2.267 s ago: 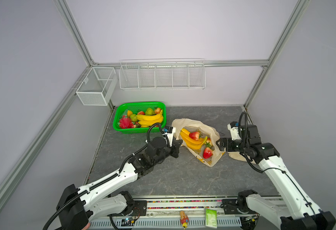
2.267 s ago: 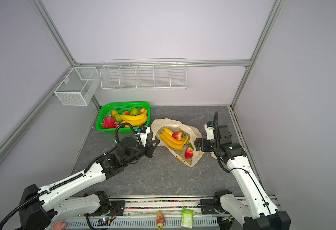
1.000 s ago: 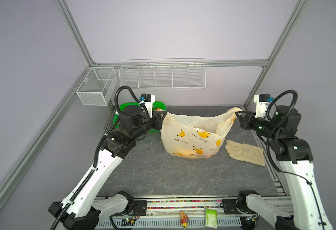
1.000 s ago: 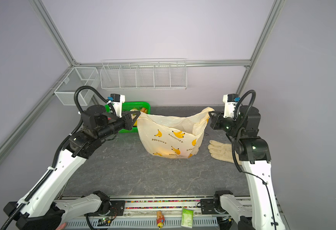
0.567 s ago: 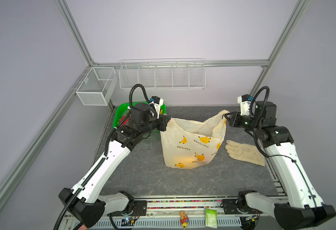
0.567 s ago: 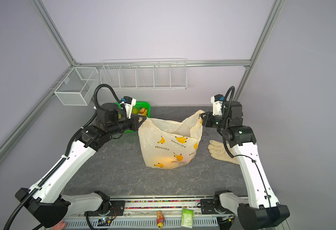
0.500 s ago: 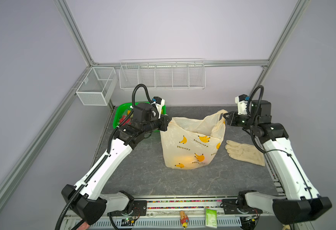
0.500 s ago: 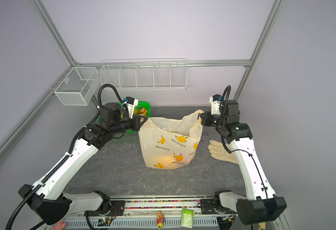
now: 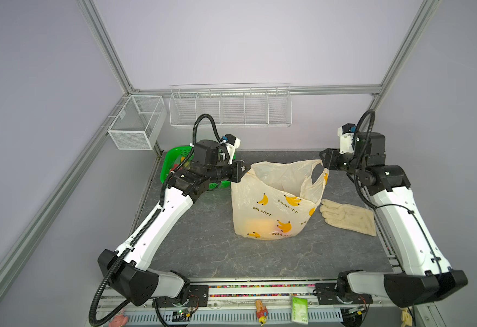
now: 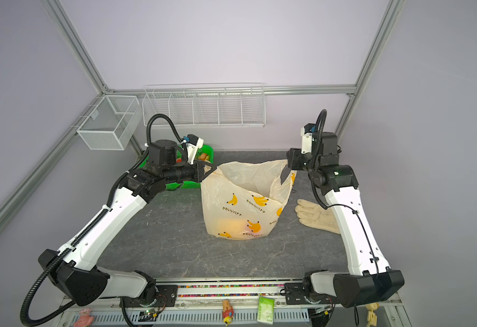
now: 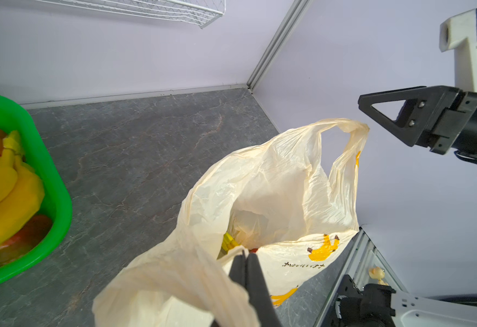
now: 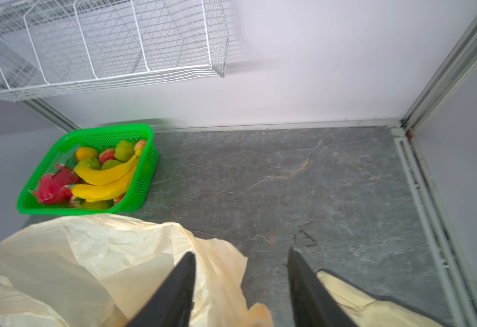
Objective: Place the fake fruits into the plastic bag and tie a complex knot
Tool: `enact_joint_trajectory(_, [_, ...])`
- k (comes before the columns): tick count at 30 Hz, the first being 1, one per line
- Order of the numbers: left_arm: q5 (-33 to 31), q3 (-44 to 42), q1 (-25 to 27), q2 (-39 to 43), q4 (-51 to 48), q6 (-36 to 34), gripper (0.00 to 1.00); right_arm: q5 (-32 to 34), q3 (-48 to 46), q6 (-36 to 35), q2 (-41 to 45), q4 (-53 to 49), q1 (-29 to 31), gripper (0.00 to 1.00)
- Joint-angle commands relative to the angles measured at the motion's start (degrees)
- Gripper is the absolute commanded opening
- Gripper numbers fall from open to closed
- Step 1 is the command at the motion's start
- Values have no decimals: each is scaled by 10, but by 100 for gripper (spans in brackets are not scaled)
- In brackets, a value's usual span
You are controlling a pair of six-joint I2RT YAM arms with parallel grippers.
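The plastic bag's handle is bunched up over the left gripper's fingers (image 11: 192,269), so the right gripper should hold the bag's front edge (image 9: 256,177) while the left gripper takes the tip of the handle.
The cream plastic bag (image 9: 274,203) (image 10: 240,203) with printed bananas stands open mid-table. My left gripper (image 9: 247,171) (image 11: 245,254) is shut on its left handle and holds it up. My right gripper (image 9: 322,164) (image 12: 241,252) is open beside the right handle (image 11: 353,127), which stands free just off its fingers. Fake fruits lie inside the bag: a yellow banana (image 11: 228,243) and a red bit show. More fake fruits (image 12: 104,175) fill the green basket. No knot is in view; the handles are apart.
The green basket (image 9: 169,161) (image 12: 143,170) sits at the back left, behind my left arm. A cream glove (image 9: 350,216) (image 10: 316,216) lies right of the bag, under my right arm. A wire rack (image 9: 230,107) and a mesh box (image 9: 135,121) hang on the walls.
The right gripper has opened and let go of the right handle. Both grippers moved closer together, and the bag went from stretched wide to slack and upright on the table.
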State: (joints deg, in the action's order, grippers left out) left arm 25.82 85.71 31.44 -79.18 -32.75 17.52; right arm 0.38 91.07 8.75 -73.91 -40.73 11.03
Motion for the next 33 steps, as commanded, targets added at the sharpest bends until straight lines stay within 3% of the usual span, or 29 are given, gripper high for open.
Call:
enact_joint_trajectory(1, [52, 30, -2, 25, -37, 6, 0, 19, 21, -58, 50, 2, 42, 68])
enact_joint_trajectory(8, [79, 58, -3, 23, -97, -7, 0, -116, -61, -156, 94, 87, 210, 78])
enact_joint_trajectory(12, [85, 74, -3, 19, -127, -12, 0, -230, -135, -166, 85, 157, 270, 84])
enact_joint_trajectory(15, [89, 75, -3, 23, -124, -9, 0, -232, -194, -161, 70, 226, 302, 88])
enact_joint_trajectory(18, [96, 75, -3, 22, -121, -6, 0, -201, -247, -143, 49, 318, 320, 86])
enact_joint_trajectory(21, [97, 75, -3, 19, -123, -7, 0, -160, -269, -127, 26, 371, 322, 70])
enact_joint_trajectory(24, [94, 77, -3, 18, -127, -11, 2, -147, -289, -114, 26, 407, 322, 29])
enact_joint_trajectory(26, [86, 81, -4, 18, -132, -20, 15, -168, -305, -111, 36, 423, 323, 12])
enact_joint_trajectory(27, [80, 82, -4, 22, -132, -30, 22, -181, -310, -108, 41, 424, 321, 7])
enact_joint_trajectory(30, [51, 69, -4, 45, -118, -58, 43, -229, -304, -86, 41, 399, 314, 7])
enact_joint_trajectory(33, [36, 36, -4, 86, -84, -96, 57, -271, -292, -55, 36, 367, 303, 7])
